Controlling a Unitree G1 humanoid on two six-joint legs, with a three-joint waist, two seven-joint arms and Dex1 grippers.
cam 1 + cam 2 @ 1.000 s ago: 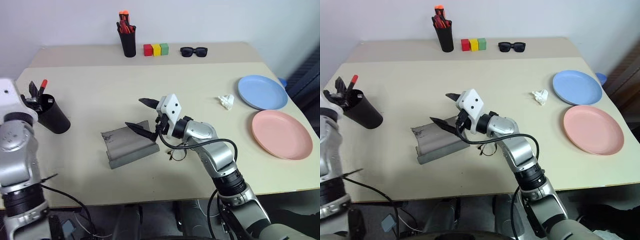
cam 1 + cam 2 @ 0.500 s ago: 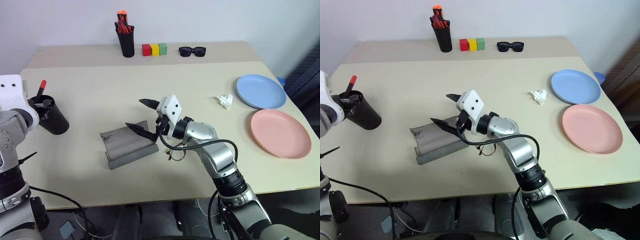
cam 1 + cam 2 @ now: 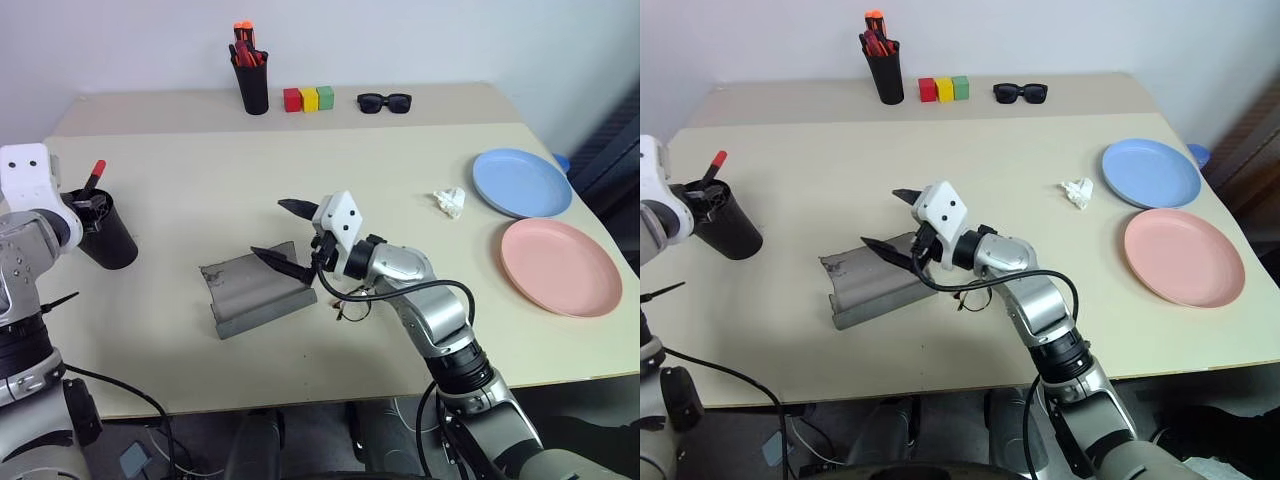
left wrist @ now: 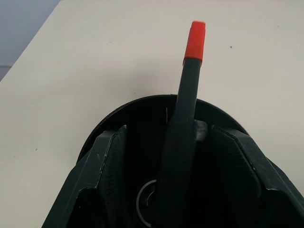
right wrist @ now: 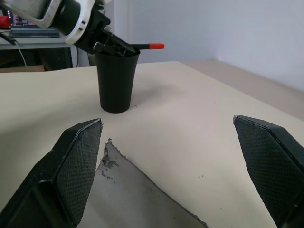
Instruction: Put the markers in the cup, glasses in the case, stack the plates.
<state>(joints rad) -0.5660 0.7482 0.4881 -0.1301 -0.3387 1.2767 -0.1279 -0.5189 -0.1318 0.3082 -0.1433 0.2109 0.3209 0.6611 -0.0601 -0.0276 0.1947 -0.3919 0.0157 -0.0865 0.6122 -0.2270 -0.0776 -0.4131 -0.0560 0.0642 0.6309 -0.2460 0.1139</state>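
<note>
The marker will slide out freely and the cup will stay standing when the robot lifts, because the cup's opening is much wider than the marker.
The black cup stands at the table's left edge. A marker with a black body and a red tip leans inside it, its tip past the rim. My left gripper reaches over the cup's mouth, open, with a gap on each side of the marker. My right gripper hangs wide open just above the grey case, which lies open at mid-table. The wire-rimmed glasses lie on the table beside the case, partly under my right forearm. The blue plate and pink plate lie side by side at the right.
Along the back edge stand a black pen holder with orange-red pens, three coloured blocks and black sunglasses. A crumpled bit of white paper lies left of the blue plate.
My left gripper has tipped downward into the cup's mouth, and the marker's red tip has swung a little to the right. The right arm has kept still.
</note>
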